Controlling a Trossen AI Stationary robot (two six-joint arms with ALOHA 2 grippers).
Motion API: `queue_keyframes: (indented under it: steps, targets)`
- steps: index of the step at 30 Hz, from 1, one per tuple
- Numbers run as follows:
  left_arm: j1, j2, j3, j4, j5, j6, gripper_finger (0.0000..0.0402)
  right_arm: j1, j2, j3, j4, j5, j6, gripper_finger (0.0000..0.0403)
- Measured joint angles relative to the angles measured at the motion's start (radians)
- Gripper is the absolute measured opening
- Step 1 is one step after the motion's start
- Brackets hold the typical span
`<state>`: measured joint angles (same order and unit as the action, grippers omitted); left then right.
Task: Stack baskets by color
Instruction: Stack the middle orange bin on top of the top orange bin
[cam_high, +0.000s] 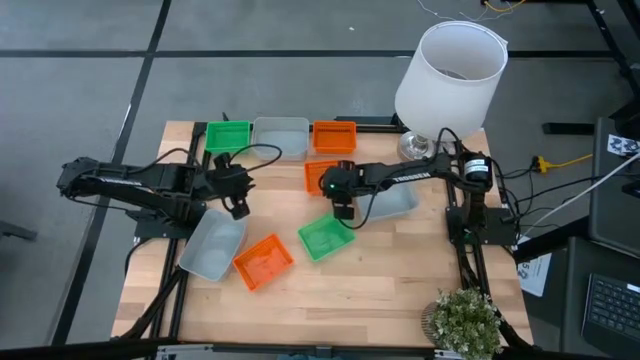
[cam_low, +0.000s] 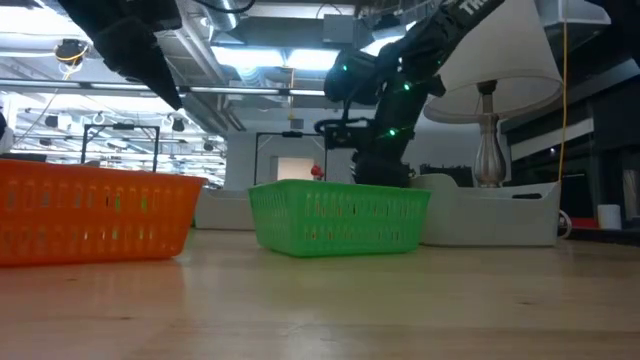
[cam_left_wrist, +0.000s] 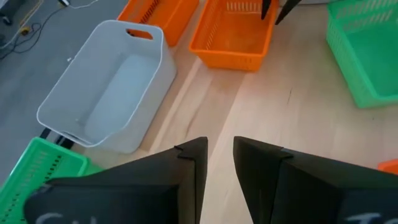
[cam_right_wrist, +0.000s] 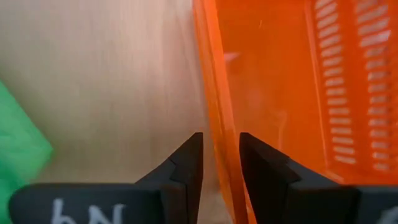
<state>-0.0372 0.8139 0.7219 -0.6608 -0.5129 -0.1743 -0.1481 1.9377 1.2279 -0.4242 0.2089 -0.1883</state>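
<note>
The far orange basket flares from floor to open rim, so the mid-table orange basket will nest inside when I lower it.
A green, a grey and an orange basket stand in a row along the far edge. Another orange basket sits mid-table. My right gripper is open over its near side, and its near wall runs up between the two fingers. A grey basket lies partly under the right arm. Nearer the front rest a green basket, an orange one and a grey one. My left gripper hangs open above bare wood, with nothing between its fingers. My right gripper comes slanting down from the table's right, one finger inside the mid-table orange basket and one outside its near wall. The fingers lie along that wall. Whether either finger touches it I cannot tell. The basket rests flat on the table.
A lamp with a big white shade stands at the far right corner, and a small plant at the near right corner. Cables loop above both arms. Bare wood shows at the near right.
</note>
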Motion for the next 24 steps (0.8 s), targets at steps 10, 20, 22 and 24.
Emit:
queue_keyframes:
  steps: [10, 20, 22, 24]
  targets:
    - [0.000, 0.000, 0.000, 0.008, 0.000, 0.001, 0.0070, 0.001, 0.000, 0.051, 0.019, 0.038, 0.003, 0.0006]
    - [0.000, 0.000, 0.000, 0.005, 0.000, -0.001, 0.0070, 0.040, -0.002, 0.307, -0.303, 0.196, -0.081, 0.0002]
    - [0.000, 0.000, 0.000, 0.005, 0.000, -0.007, 0.0070, 0.033, -0.003, 0.348, -0.344, 0.280, -0.171, 0.0002]
    - [0.000, 0.000, 0.000, 0.004, 0.000, -0.022, 0.0070, 0.015, -0.005, 0.363, -0.357, 0.335, -0.273, 0.0002]
